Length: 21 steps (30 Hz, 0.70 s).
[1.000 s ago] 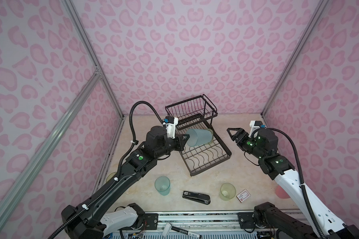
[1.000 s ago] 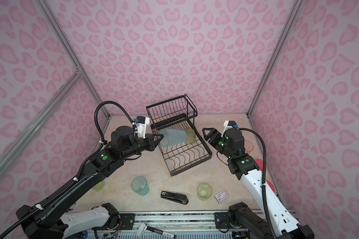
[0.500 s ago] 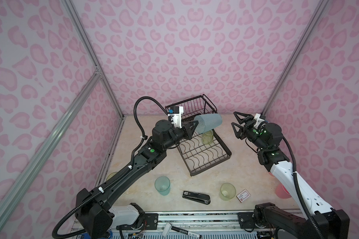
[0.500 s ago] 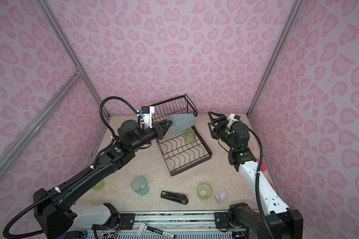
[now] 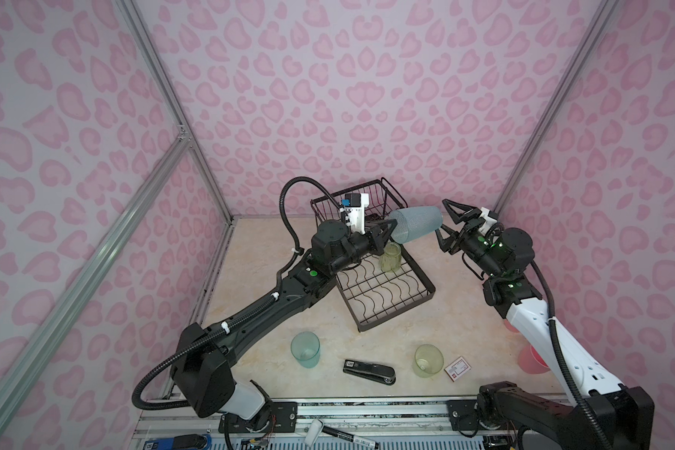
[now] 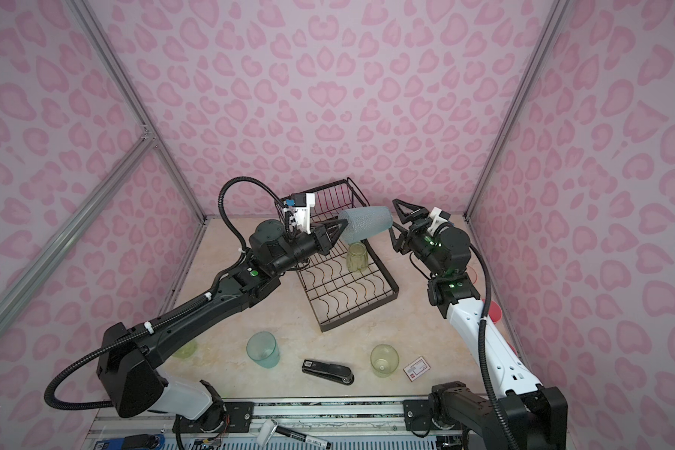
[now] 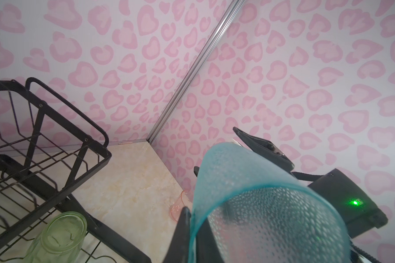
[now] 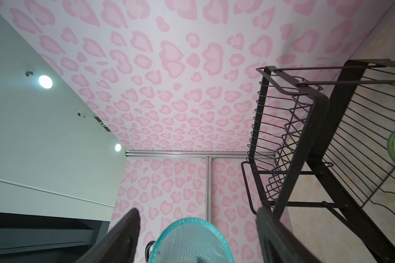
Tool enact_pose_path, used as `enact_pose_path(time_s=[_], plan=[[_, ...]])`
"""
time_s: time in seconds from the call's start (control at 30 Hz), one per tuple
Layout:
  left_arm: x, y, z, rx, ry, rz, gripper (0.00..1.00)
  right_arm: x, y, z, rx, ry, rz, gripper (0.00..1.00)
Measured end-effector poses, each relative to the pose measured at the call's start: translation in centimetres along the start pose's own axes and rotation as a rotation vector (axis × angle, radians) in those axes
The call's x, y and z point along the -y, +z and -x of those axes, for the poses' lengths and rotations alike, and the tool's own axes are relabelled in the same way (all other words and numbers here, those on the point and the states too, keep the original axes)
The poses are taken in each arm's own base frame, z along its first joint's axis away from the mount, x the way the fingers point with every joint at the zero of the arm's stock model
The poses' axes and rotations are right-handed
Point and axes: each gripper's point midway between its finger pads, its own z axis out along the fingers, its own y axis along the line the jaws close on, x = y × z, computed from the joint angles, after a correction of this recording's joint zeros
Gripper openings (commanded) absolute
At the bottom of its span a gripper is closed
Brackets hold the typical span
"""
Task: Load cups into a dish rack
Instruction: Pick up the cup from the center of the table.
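Observation:
I should keep moving my left gripper toward my right gripper's open fingers (image 5: pixel 449 223), which the frosted teal-blue cup's base (image 5: pixel 435 218) faces, and let go once they grip the cup's base.
A frosted teal-blue cup (image 5: pixel 416 224) (image 6: pixel 365 226) lies on its side in the air above the far end of the black wire dish rack (image 5: pixel 431 290) (image 6: pixel 396 290). My left gripper (image 5: pixel 390 230) (image 7: pixel 189 211) is shut on the cup's rim (image 7: pixel 260 205). The cup's base (image 8: pixel 192 241) points at my right gripper (image 5: pixel 443 218) (image 8: pixel 197 210). That gripper is open, its fingers either side of the base with gaps. A yellow-green cup (image 5: pixel 390 257) (image 7: pixel 57 236) stands upside down in the rack's lower tray.
On the table in front of the rack stand a teal cup (image 5: pixel 305 350), a yellow-green cup (image 5: pixel 428 360), a black stapler (image 5: pixel 369 372) and a small card (image 5: pixel 457 368). Pink cups (image 5: pixel 530 360) (image 7: pixel 180 205) sit by the right wall. The rack's raised basket (image 5: pixel 367 195) is behind the left wrist.
My left arm has carried the teal-blue cup up and to the right, from over the lower tray. My right gripper has risen and closed in on the cup's base, staying open.

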Motion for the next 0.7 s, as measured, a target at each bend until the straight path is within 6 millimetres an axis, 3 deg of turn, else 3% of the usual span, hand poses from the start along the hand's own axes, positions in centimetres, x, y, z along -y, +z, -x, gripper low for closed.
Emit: enact_pose_path(time_s=[0.4,0.6,0.7], plan=[[0.3,3.0,-1.2,-0.016,0.012,-0.023,0.03,-0.6,-0.1,-0.2,-0.007,-0.004,0.007,0.77],[0.2,3.8,-1.4,-0.013,0.015,-0.026,0.05,-0.4,-0.1,-0.1,0.001,-0.005,0.004,0.67],[0.0,4.1,-1.5,-0.015,0.015,-0.024,0.1,-0.1,-0.1,0.2,0.016,0.0,0.001,0.6]])
